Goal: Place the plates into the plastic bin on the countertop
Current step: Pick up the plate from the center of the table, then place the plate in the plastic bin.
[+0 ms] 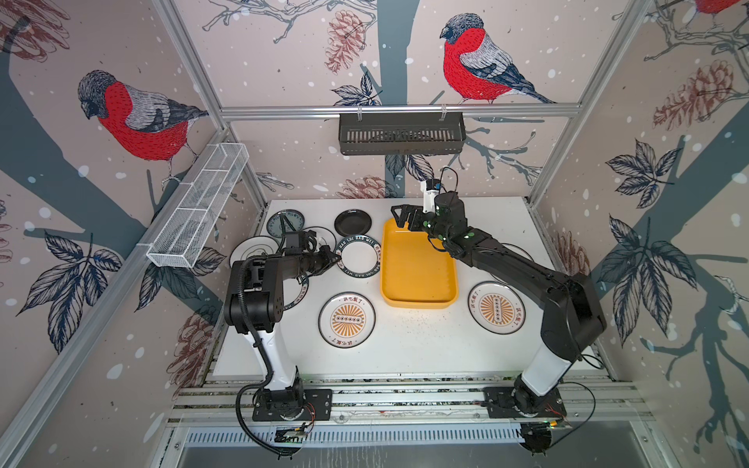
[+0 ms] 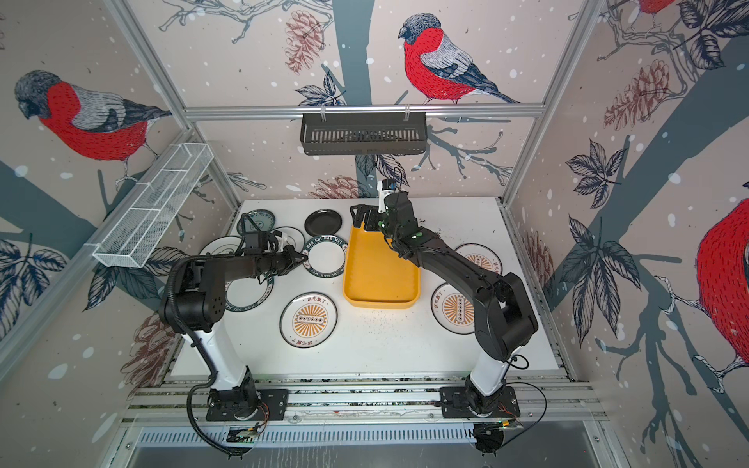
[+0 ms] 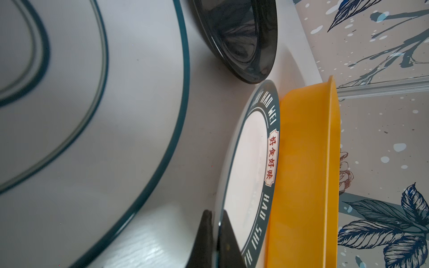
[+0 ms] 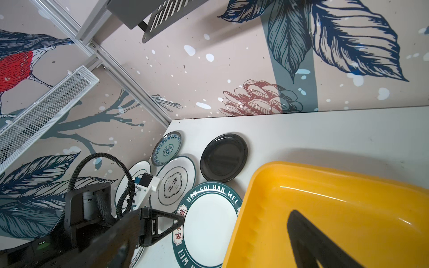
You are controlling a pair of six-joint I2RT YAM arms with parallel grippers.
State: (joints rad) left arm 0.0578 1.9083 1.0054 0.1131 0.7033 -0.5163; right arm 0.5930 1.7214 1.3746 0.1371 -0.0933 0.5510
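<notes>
My right gripper is hanging over the bin (image 1: pixel 405 243) where my left gripper's plate has to go, so my right gripper should first move back over the open countertop (image 1: pixel 499 213).
The yellow plastic bin (image 1: pixel 417 279) (image 2: pixel 381 279) lies mid-countertop with nothing in it. Touching its left wall is a white plate with a dark lettered rim (image 1: pixel 360 256) (image 2: pixel 326 256) (image 4: pixel 209 222). My left gripper (image 1: pixel 337 258) (image 2: pixel 304 257) (image 3: pixel 214 215) is shut on that plate's near-left rim (image 3: pixel 250 162), one finger above and one below. My right gripper (image 1: pixel 405 219) (image 2: pixel 364 219) hangs open over the bin's far-left corner, holding nothing; one finger (image 4: pixel 308 239) shows above the bin (image 4: pixel 325 208).
Sunburst plates (image 1: pixel 346 320) (image 1: pixel 495 308) lie in front of the bin, one on each side. A black plate (image 1: pixel 353 222), a teal plate (image 1: pixel 285 223) and a flower-outline plate (image 4: pixel 176 185) crowd the far left. A lettered plate (image 1: pixel 302 289) lies under my left arm.
</notes>
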